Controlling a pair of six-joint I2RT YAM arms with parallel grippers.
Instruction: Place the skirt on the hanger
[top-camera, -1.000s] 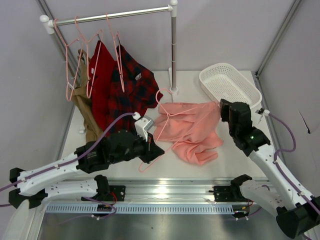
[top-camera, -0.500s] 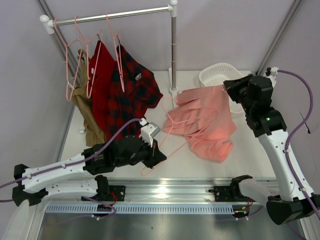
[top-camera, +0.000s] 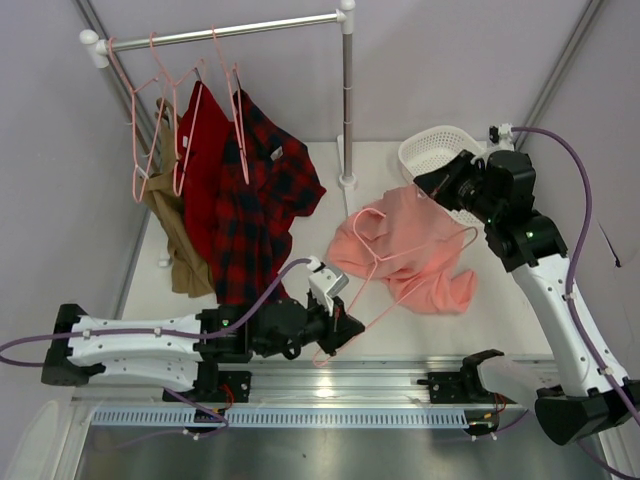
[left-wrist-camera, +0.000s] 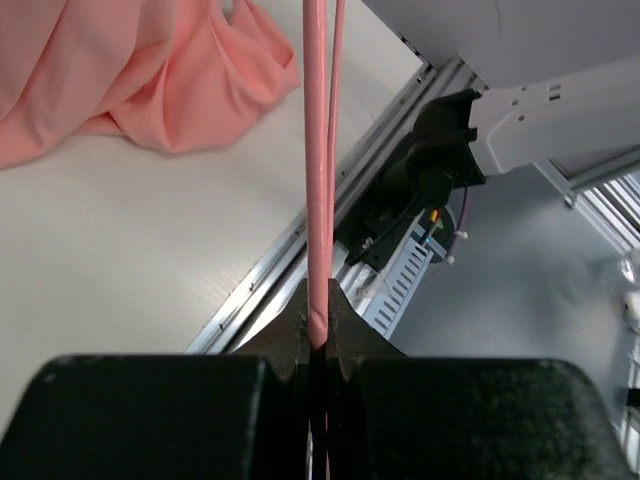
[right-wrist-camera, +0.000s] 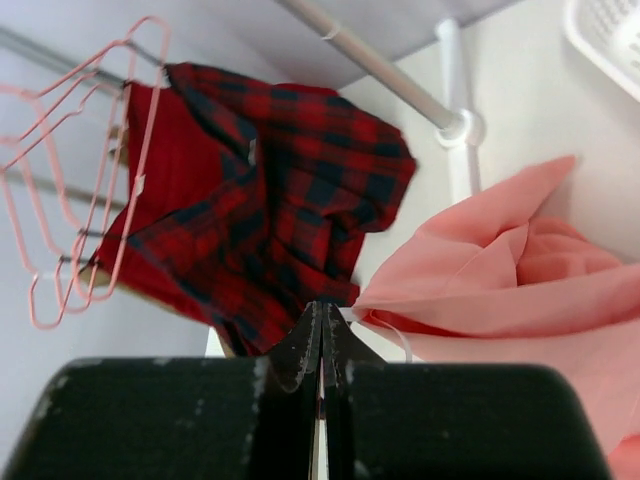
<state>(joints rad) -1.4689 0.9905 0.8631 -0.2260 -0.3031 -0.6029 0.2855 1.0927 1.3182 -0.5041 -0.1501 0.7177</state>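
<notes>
The hanger's loose end is pointing wide of the white loop at my right gripper. I should pull the loop (right-wrist-camera: 396, 334) back and swing that end of the hanger into it.
The salmon-pink skirt (top-camera: 425, 255) hangs bunched from my right gripper (top-camera: 432, 186), its lower part resting on the table. In the right wrist view the jaws (right-wrist-camera: 322, 325) are shut, with the skirt's edge (right-wrist-camera: 520, 280) and a thin white loop at their tip. My left gripper (top-camera: 345, 325) is shut on the bottom wire of a pale-pink hanger (top-camera: 366, 214), which slants up over the skirt's left side. In the left wrist view the jaws (left-wrist-camera: 318, 318) pinch the hanger wire (left-wrist-camera: 315, 150), with the skirt (left-wrist-camera: 120, 70) beyond it.
A white rail (top-camera: 230, 30) on a post (top-camera: 347, 110) carries several spare pink hangers (top-camera: 150, 120), a red garment (top-camera: 200, 150), a plaid shirt (top-camera: 260, 190) and a tan garment (top-camera: 180, 245). A white basket (top-camera: 432, 150) stands behind the right gripper.
My right gripper has lifted the skirt's held edge and drawn its lower part to the right across the table. My left gripper has moved right with the hanger, whose hook now stands against the skirt.
</notes>
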